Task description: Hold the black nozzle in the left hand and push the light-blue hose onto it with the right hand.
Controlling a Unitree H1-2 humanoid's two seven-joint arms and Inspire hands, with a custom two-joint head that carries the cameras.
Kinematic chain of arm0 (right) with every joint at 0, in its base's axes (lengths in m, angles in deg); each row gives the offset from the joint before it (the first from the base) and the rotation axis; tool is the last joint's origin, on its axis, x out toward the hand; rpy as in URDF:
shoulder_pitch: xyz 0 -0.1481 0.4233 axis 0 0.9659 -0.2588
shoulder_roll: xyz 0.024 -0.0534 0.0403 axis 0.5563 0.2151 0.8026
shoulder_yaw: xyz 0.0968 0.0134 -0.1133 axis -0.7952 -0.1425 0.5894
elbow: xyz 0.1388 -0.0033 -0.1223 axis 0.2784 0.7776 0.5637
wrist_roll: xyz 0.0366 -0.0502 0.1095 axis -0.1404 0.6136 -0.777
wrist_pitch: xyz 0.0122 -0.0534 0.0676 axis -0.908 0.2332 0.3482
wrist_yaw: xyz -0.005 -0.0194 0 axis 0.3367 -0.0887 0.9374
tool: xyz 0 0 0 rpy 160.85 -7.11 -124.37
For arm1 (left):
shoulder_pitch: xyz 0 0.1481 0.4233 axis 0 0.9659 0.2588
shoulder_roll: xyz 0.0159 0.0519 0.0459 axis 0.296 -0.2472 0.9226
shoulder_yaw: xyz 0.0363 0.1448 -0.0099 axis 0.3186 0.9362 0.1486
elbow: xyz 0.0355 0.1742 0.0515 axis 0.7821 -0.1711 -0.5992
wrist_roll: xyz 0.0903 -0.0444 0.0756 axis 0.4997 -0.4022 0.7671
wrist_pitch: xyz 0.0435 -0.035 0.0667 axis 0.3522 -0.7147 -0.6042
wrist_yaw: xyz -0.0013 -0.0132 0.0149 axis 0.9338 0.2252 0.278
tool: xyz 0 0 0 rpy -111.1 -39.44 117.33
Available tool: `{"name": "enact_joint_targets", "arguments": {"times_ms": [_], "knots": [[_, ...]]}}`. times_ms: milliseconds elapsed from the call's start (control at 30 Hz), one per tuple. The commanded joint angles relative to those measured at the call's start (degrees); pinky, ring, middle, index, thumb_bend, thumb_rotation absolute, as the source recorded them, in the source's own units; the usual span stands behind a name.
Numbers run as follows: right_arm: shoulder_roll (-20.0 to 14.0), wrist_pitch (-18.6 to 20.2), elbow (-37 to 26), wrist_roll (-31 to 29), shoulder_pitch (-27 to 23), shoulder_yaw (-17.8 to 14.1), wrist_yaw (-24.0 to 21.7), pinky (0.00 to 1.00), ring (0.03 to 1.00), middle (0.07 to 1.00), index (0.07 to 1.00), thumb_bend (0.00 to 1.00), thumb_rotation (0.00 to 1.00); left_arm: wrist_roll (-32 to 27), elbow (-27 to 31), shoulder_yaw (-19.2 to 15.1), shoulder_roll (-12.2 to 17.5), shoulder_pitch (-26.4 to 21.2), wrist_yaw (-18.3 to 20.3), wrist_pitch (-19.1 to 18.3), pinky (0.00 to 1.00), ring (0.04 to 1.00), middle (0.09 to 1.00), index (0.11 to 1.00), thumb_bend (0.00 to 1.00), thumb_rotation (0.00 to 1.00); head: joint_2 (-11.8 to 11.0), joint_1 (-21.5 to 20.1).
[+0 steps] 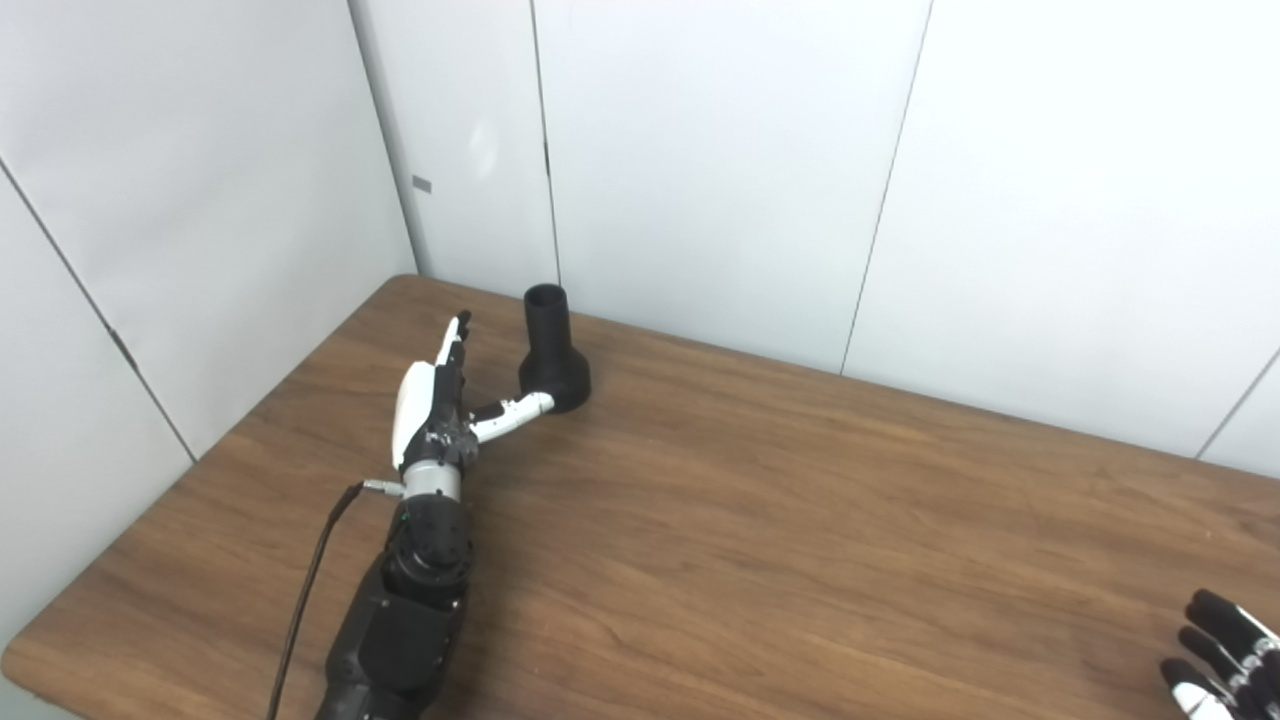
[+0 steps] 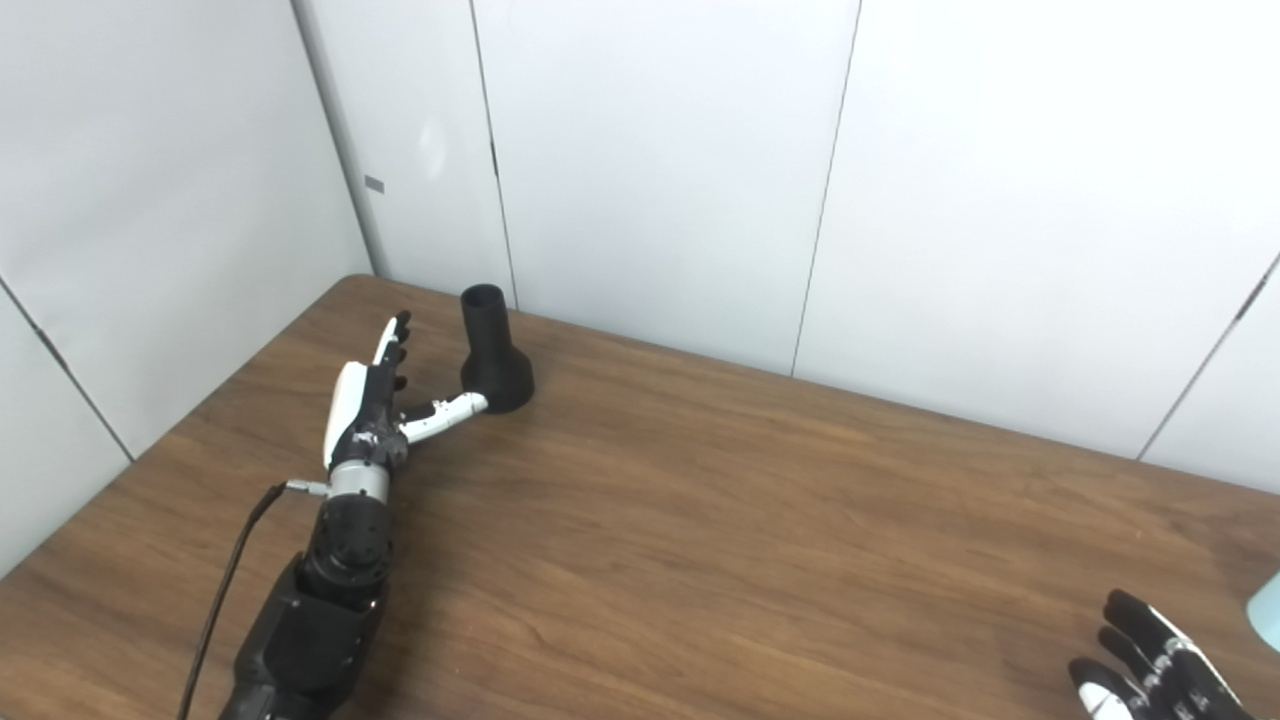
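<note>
I can see the black nozzle's narrow neck (image 1: 548, 320) swell into a wide base (image 1: 557, 377), so when I push the light-blue hose, it should slide down to that base.
The black nozzle (image 1: 553, 350) stands upright on its wide base near the table's far left corner, narrow open end up. My left hand (image 1: 432, 403) is open just left of it, fingers stretched toward the wall and the thumb reaching to the nozzle's base, touching or nearly so. My right hand (image 2: 1150, 667) is at the bottom right corner, fingers apart, holding nothing. A sliver of the light-blue hose (image 2: 1268, 608) shows at the right edge of the right eye view only, just right of that hand.
The brown wooden table (image 1: 760, 520) meets white wall panels (image 1: 700, 170) along its back and left sides. A black cable (image 1: 310, 585) runs along my left forearm. The table's left edge lies close to that arm.
</note>
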Motion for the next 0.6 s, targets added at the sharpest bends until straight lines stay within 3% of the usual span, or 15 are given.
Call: {"name": "enact_joint_targets", "arguments": {"times_ms": [0, 233, 367, 567], "knots": [[-0.65, -0.74, -2.01, -0.95, -1.33, -0.78, -0.05, 0.77, 0.851, 0.841, 0.774, 0.12, 0.0, 1.63, -0.2, 0.83, 2.61, -3.09, -0.19, -0.72, 0.85, 0.943, 0.968, 0.994, 1.0, 0.38, 0.04, -0.01], [-0.82, -0.6, -2.14, -1.79, -1.22, -1.02, -0.32, 0.77, 0.859, 0.846, 0.777, 0.12, 0.0, 2.85, -2.86, 5.92, 6.29, -3.85, 5.05, -5.25, 0.96, 0.998, 0.976, 0.975, 1.0, 0.45, 0.18, -0.01], [-1.14, 0.1, -2.64, -1.21, -1.12, -0.68, -0.15, 0.77, 0.855, 0.842, 0.774, 0.13, 0.0, 2.09, -4.02, 7.84, 7.14, -4.11, 7.22, -4.57, 0.92, 0.997, 0.958, 0.962, 1.0, 0.44, 0.18, -0.03], [-1.01, 0.56, -2.94, -1.81, -0.73, -1.12, 0.06, 0.75, 0.844, 0.831, 0.761, 0.14, 0.0, 2.52, -5.27, 9.8, 7.29, -4.57, 7.76, -4.59, 1.0, 1.0, 0.968, 0.968, 1.0, 0.43, 0.37, -0.45]]}}
